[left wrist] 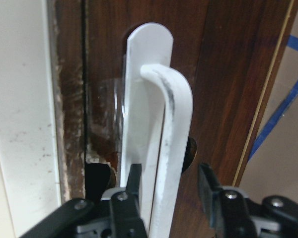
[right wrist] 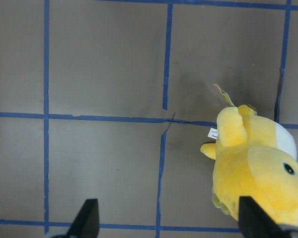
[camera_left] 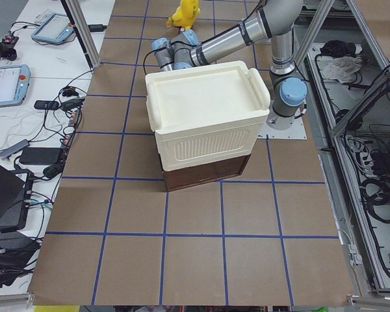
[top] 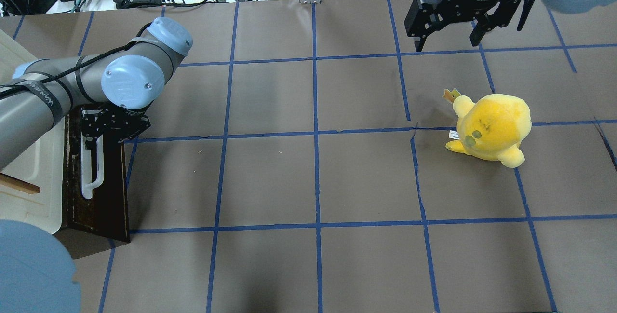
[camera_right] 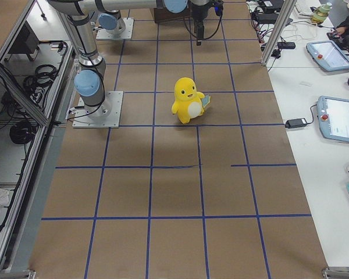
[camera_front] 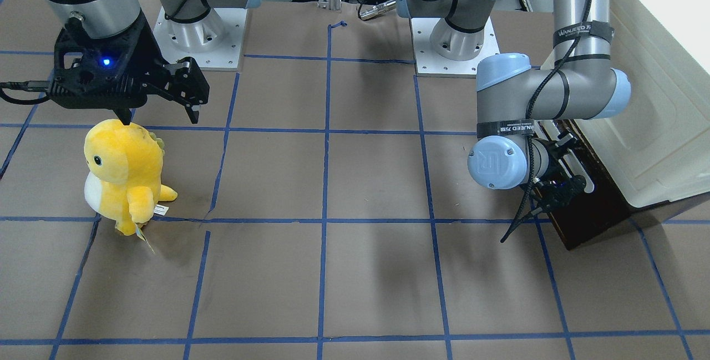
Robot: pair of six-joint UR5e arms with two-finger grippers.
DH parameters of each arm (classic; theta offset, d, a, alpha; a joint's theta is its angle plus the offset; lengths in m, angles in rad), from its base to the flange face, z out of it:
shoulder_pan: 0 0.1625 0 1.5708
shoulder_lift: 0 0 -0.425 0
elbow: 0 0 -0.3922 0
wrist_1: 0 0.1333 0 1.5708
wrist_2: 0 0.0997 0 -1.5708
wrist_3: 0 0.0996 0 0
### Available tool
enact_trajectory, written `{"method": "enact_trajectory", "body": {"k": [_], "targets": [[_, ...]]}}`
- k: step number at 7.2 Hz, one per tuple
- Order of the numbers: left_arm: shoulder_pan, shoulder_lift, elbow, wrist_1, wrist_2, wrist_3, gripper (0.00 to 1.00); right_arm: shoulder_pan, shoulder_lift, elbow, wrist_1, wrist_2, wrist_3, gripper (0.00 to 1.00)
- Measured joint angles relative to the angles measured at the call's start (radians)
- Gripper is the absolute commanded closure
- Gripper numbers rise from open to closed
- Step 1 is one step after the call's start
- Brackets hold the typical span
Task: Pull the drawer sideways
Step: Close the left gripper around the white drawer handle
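I expect the drawer [camera_front: 588, 214] to slide straight out alone when I pull, because a dark seam [left wrist: 84, 99] divides its front from the frame under the cream-white box.
The dark brown wooden drawer [top: 103, 197] sits under a cream-white box at the table's left end; it also shows in the front view [camera_front: 588, 221] and the left side view [camera_left: 205, 175]. Its white bar handle [left wrist: 174, 124] runs along its front [top: 89, 178]. My left gripper [left wrist: 171, 181] is partly open and closing, and straddles the far end of the handle, one finger [left wrist: 134, 183] close against it and the other apart from it; the gripper also shows in the overhead view [top: 96, 139]. The drawer's interior does not show. My right gripper [top: 447, 43] is open and empty, far off at the right.
The cream-white plastic box [camera_left: 201, 110] rests on top of the drawer unit. A yellow plush toy [top: 489, 127] stands on the brown, blue-taped table [top: 313, 183] below my right gripper [camera_front: 160, 118]. Cables and devices lie beyond the table's far edge.
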Motion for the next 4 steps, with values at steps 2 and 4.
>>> {"method": "enact_trajectory", "body": {"k": [2, 4], "targets": [[0.0, 0.0, 0.0, -0.001, -0.009, 0.0, 0.63, 0.0, 0.0, 0.0, 0.0, 0.0, 0.001, 0.0], [0.0, 0.002, 0.0, -0.007, -0.009, -0.001, 0.89, 0.0, 0.0, 0.0, 0.0, -0.001, 0.001, 0.0]]}}
